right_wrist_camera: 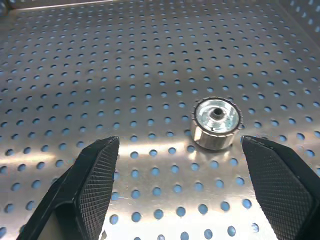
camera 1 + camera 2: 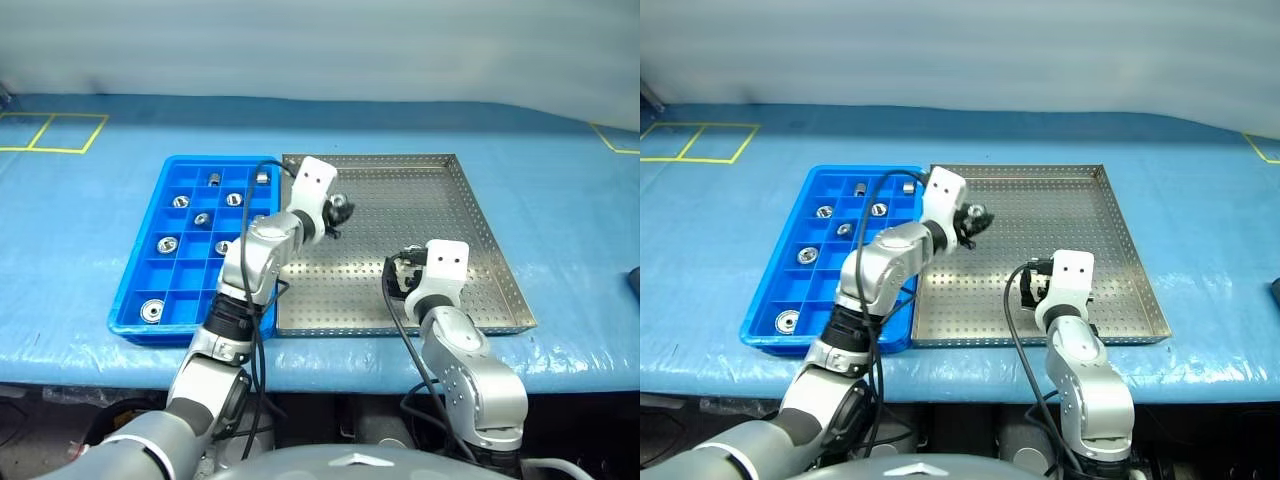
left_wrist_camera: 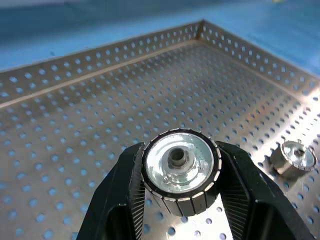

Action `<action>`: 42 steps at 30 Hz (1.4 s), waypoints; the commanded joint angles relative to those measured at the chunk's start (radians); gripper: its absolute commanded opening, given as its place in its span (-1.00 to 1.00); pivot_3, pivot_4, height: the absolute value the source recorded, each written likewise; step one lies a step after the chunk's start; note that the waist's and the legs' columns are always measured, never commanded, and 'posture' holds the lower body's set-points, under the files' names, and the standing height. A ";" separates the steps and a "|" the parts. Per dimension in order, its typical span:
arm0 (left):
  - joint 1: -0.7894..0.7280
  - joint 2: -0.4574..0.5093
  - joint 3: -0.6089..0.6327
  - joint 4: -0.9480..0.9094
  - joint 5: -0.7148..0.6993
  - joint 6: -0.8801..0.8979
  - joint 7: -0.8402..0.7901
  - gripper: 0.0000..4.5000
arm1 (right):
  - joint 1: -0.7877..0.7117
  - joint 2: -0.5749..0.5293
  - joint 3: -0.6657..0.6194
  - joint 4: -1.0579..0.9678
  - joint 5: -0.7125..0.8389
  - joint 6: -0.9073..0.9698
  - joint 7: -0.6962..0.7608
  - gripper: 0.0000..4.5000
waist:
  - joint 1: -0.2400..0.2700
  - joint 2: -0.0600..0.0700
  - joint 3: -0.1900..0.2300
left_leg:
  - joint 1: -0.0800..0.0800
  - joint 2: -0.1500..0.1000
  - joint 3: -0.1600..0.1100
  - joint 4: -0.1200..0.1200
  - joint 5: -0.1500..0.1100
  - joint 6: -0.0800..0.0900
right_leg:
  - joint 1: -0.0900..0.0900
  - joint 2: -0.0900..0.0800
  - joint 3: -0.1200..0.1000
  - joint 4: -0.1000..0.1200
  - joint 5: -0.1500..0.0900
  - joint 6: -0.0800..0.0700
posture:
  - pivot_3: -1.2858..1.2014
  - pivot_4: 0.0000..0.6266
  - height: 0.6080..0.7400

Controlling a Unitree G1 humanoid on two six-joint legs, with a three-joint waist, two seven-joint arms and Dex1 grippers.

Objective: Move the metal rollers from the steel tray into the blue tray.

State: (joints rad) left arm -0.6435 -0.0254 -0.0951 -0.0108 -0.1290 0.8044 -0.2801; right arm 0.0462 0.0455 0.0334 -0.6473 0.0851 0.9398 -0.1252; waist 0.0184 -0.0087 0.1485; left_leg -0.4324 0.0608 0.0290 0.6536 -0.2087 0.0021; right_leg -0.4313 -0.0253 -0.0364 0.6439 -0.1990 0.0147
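My left gripper should keep going with the metal roller point(image 3: 179, 161) upright in its fingers to an empty compartment point(image 2: 188, 275) near the blue tray's front and let go of it there.
My left gripper point(image 2: 340, 211) is shut on a metal roller point(image 3: 180, 170), a ribbed silver disc with a central hole. It holds the roller in the air over the left part of the steel tray point(image 2: 440, 200). A second roller point(image 1: 216, 122) lies on the perforated floor of the steel tray, just ahead of my right gripper point(image 1: 182, 155). That gripper is open and low over the tray, with the roller beyond its fingertips and nothing between them. The blue tray point(image 2: 135, 300) sits against the steel tray's left side, and several rollers point(image 2: 166, 243) rest in its compartments.
Both trays rest on a blue table cover near its front edge. Yellow tape lines point(image 2: 60, 130) mark the far left of the table. A dark object point(image 2: 633, 282) pokes in at the right edge.
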 commanded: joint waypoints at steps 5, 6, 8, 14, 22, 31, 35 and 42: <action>0.102 0.121 0.103 -0.274 0.029 0.026 0.100 -0.21 | -0.014 -0.030 0.011 -0.013 0.000 -0.011 0.035 0.83 | 0.004 -0.001 0.000 | 0.001 0.000 0.000 -0.002 0.000 0.000 | 0.000 0.000 0.000 0.000 0.000 0.000 | 0.15 -0.52 1.00; 0.125 0.132 0.114 -0.304 0.029 0.042 0.109 -0.21 | -0.015 -0.034 0.009 -0.011 0.000 -0.011 0.039 0.83 | 0.008 -0.001 0.001 | 0.001 0.000 0.000 -0.002 0.000 0.000 | 0.000 0.000 0.000 0.000 0.000 0.000 | 0.17 -0.52 1.00; 0.174 0.163 0.124 -0.367 0.034 0.078 0.117 -0.21 | -0.021 -0.041 0.007 -0.005 0.002 -0.007 0.047 0.83 | 0.014 -0.003 0.002 | 0.001 0.000 0.000 -0.002 0.000 0.000 | 0.000 0.000 0.000 -0.001 0.000 0.000 | 0.18 -0.52 1.00; 0.291 0.231 0.132 -0.492 0.054 0.146 0.139 -0.21 | -0.051 -0.062 0.003 0.017 0.006 -0.003 0.074 0.83 | 0.034 -0.005 0.003 | 0.001 0.000 0.000 -0.002 0.000 0.000 | 0.000 -0.001 -0.001 -0.001 0.000 0.000 | 0.22 -0.52 1.00; 0.429 0.250 0.198 -0.557 0.054 0.202 0.186 -0.21 | -0.076 -0.071 0.012 0.040 0.008 -0.002 0.098 0.83 | 0.053 -0.006 0.004 | 0.001 0.000 -0.001 -0.003 0.000 0.000 | 0.000 0.000 -0.002 -0.001 -0.001 -0.002 | 0.24 -0.52 1.00; 0.509 0.209 0.221 -0.605 0.042 0.271 0.237 -0.21 | -0.082 -0.072 0.025 0.048 0.010 0.001 0.117 0.83 | 0.076 -0.006 0.004 | 0.001 0.000 -0.001 -0.003 0.000 -0.001 | 0.000 -0.001 -0.002 -0.001 -0.002 -0.002 | 0.26 -0.52 1.00; 0.533 0.205 0.216 -0.634 0.032 0.312 0.235 -0.21 | -0.078 -0.071 0.024 0.047 0.009 0.003 0.119 0.83 | 0.079 -0.006 0.004 | 0.001 0.000 -0.001 -0.003 0.000 -0.001 | 0.000 -0.001 -0.003 -0.001 -0.002 -0.003 | 0.26 -0.52 1.00; 0.567 0.198 0.224 -0.666 0.041 0.377 0.250 0.11 | -0.070 -0.070 0.019 0.042 0.007 0.005 0.119 0.83 | 0.079 -0.006 0.004 | 0.001 0.001 -0.002 -0.004 0.000 -0.001 | 0.000 -0.001 -0.003 -0.001 -0.002 -0.003 | 0.26 -0.52 1.00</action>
State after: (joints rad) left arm -0.0827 0.1794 0.1215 -0.6448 -0.0899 1.1674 -0.0388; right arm -0.0222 -0.0270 0.0584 -0.5800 0.0885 0.9480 -0.0056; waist 0.0976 -0.0149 0.1528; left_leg -0.4312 0.0613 0.0271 0.6500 -0.2087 0.0014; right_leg -0.4310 -0.0263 -0.0395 0.6427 -0.2012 0.0115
